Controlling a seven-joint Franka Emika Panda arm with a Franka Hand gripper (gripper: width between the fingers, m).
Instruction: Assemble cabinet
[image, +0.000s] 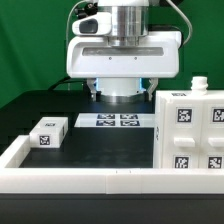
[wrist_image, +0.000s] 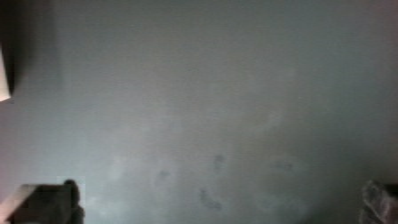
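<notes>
My gripper will make the free-standing cabinet body (image: 189, 133) turn along when it twists the small white panel piece over it, because a round post (image: 199, 83) is on top of the cabinet body.
The cabinet body (image: 190, 130) is a large white box with several black-and-white tags, standing at the exterior view's right, near the front rim. A small white tagged panel piece (image: 48, 132) lies at the exterior view's left. My gripper (image: 120, 97) hangs under the white hand in the middle, well above the table in front of the marker board, apart from both parts. In the wrist view my gripper (wrist_image: 214, 200) shows one dark finger (wrist_image: 50, 203) and the other at the frame's edge (wrist_image: 382, 195), wide apart with only blurred grey surface between them. It is open and empty.
The marker board (image: 118, 121) lies flat on the black table behind my gripper. A low white rim (image: 80, 178) frames the table at the front and left. A pale edge (wrist_image: 6, 75) shows at the wrist view's border.
</notes>
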